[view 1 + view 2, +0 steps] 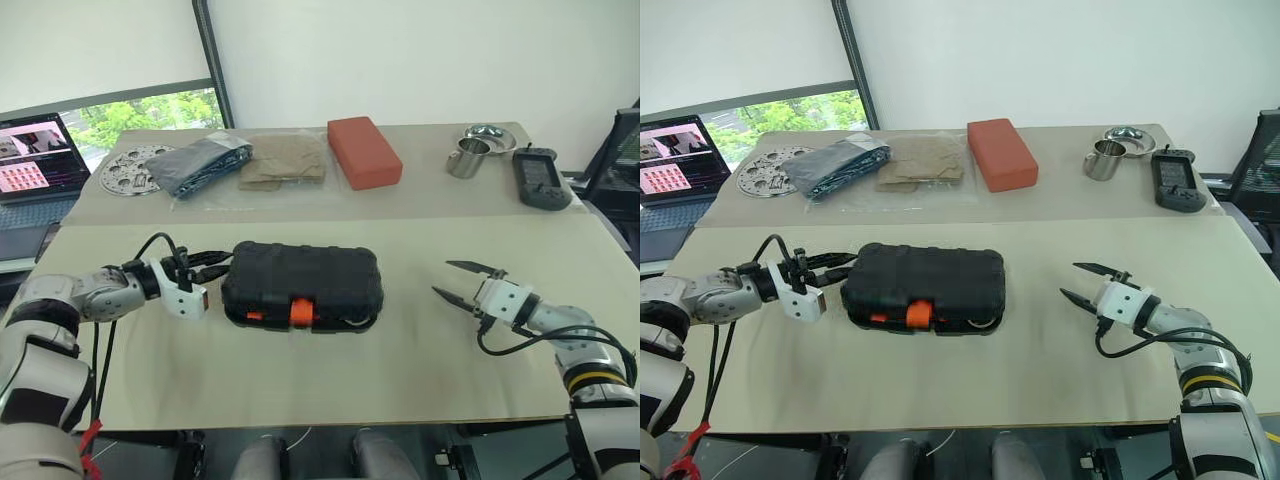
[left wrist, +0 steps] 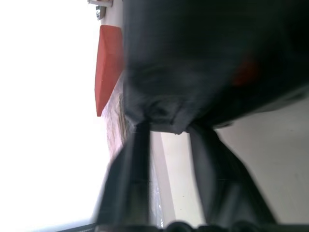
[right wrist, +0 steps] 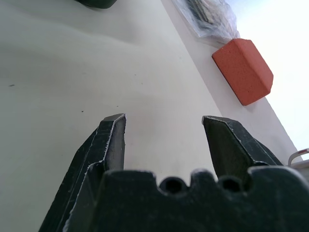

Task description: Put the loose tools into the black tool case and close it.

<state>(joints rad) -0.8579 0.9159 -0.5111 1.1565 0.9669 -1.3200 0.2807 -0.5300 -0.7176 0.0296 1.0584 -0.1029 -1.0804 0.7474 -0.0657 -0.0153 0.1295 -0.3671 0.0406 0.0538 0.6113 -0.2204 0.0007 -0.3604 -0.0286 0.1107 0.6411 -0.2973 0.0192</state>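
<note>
My gripper is about to push the orange latch (image 1: 302, 312), which spans the seam at the case's front edge (image 1: 333, 321), but the latch will still stick out from the case when the gripper backs off.
The black tool case (image 1: 300, 280) lies not quite shut in the middle of the near table, its orange latch (image 1: 301, 312) facing me. The loose tools are out of view. My left gripper (image 1: 222, 264) is at the case's left end, and the left wrist view shows its two fingers (image 2: 135, 159) apart with their tips against the case's edge (image 2: 203, 58). My right gripper (image 1: 442, 277) hangs just over the table well to the right of the case, pointing toward it. It is open with nothing between its fingers (image 3: 108, 140).
On the far table lie a red-orange block (image 1: 364, 151), a black handheld device (image 1: 541, 180), a metal cup (image 1: 467, 158), a metal bowl (image 1: 489, 135), plastic bags of cloth (image 1: 205, 163) and a perforated metal disc (image 1: 130, 170). A laptop (image 1: 35, 160) stands far left.
</note>
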